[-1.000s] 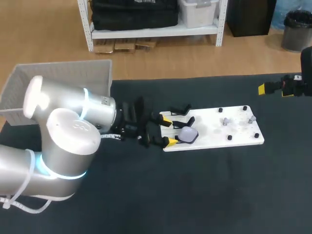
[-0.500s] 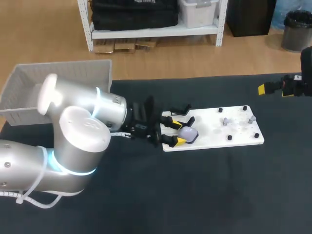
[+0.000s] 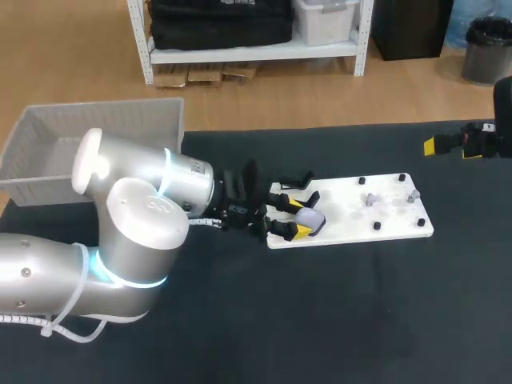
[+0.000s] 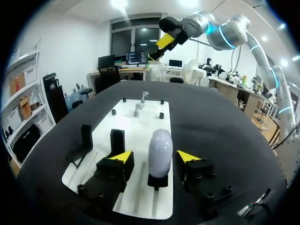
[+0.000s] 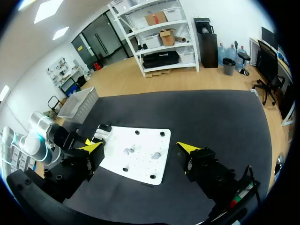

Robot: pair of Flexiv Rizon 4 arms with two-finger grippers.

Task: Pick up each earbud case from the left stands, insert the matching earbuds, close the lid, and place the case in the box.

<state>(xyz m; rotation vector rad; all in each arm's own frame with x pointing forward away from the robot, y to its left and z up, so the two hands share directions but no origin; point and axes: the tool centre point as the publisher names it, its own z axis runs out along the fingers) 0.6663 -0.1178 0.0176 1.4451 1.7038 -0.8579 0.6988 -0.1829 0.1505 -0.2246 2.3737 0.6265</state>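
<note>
The earbud case (image 3: 310,219) will come loose right away and leave its stand behind when the robot lifts it, because black stands (image 3: 299,182) beside the case are open rests.
A lavender earbud case (image 4: 160,151) stands upright on a black stand at the near end of the white board (image 4: 140,123). My left gripper (image 4: 154,156) is open around it, one yellow-tipped finger on each side with a small gap to the case. From above, the case (image 3: 314,222) sits at the board's left end between those fingers. Two small earbuds (image 3: 370,199) lie among black pegs toward the board's right end. My right gripper (image 5: 140,147) hangs wide open and holds nothing, high above the table's far right, well away from the board (image 5: 140,164).
Two bare black stands (image 4: 86,140) rise from the board beside the case. The grey box (image 3: 104,108) sits at the table's back left corner, behind my left arm. Dark cloth covers the table in front of and to the right of the board.
My left gripper has slid right along the board until its fingers flank the case, and the fingers have drawn closer together. The right arm has not moved.
</note>
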